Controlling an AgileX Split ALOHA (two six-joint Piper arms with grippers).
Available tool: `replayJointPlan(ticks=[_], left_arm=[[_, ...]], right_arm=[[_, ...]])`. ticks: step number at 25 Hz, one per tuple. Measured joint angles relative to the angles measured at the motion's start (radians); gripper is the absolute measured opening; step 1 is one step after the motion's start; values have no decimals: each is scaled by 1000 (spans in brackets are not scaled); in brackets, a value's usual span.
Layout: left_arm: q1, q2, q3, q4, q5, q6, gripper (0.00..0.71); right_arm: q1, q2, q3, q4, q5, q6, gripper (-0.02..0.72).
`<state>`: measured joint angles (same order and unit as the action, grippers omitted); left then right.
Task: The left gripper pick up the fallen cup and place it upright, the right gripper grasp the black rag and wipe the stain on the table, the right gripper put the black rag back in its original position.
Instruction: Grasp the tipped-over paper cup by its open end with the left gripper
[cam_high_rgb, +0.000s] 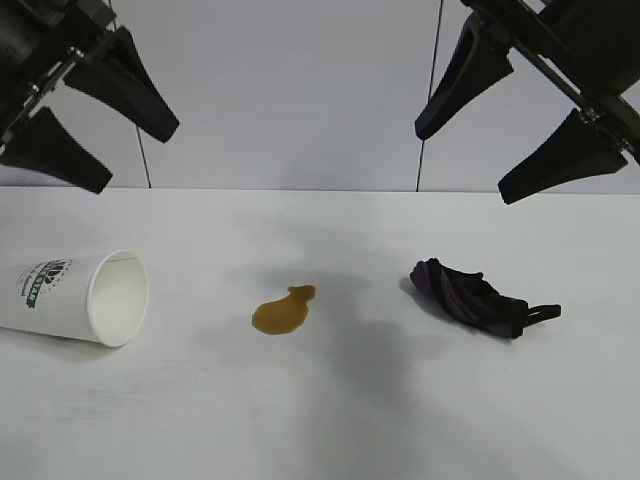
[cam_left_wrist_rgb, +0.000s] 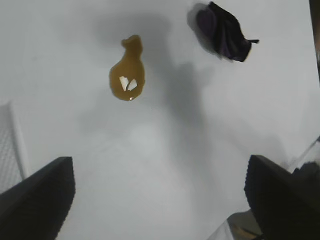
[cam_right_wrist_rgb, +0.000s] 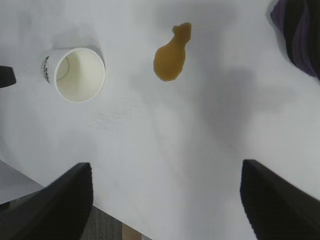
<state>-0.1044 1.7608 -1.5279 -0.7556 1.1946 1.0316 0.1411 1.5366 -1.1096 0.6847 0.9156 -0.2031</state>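
Note:
I see a clean, pale inside through the cup's opening (cam_high_rgb: 120, 300), so the white cup (cam_high_rgb: 52, 298) will turn out to be empty down to its bottom when I turn it upright.
The white cup (cam_high_rgb: 80, 297) with a green logo lies on its side at the table's left, mouth facing right; it also shows in the right wrist view (cam_right_wrist_rgb: 76, 74). The amber stain (cam_high_rgb: 283, 310) sits mid-table, also seen in the left wrist view (cam_left_wrist_rgb: 127, 74) and the right wrist view (cam_right_wrist_rgb: 172, 55). The black rag (cam_high_rgb: 476, 298) with purple stripes lies at the right, also in the left wrist view (cam_left_wrist_rgb: 224, 32). My left gripper (cam_high_rgb: 135, 155) hangs open high above the cup. My right gripper (cam_high_rgb: 462, 162) hangs open high above the rag. Both are empty.
The white table (cam_high_rgb: 330, 420) runs to a grey panelled wall behind. The table's edge and the floor beyond show in the right wrist view (cam_right_wrist_rgb: 120, 227).

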Motion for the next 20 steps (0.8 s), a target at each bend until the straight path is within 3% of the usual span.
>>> replayJointPlan(ticks=[3,6,12,16,20], left_arm=[[-1,0,-34,80,5,128,663],[-25,0,-37,249,-9,176,663],[-146,0,-37,558,-108,182,663],[-211,5,-37,660,-153,160,663],[-255,55,-39,756,-132,144,663]], right_arm=[[0,0,0,0,0,0,557],[0,0,0,0,0,-1,557],[0,0,0,0,0,-1,557],[0,0,0,0,0,-1,557],[0,0,0,0,0,-1,557]])
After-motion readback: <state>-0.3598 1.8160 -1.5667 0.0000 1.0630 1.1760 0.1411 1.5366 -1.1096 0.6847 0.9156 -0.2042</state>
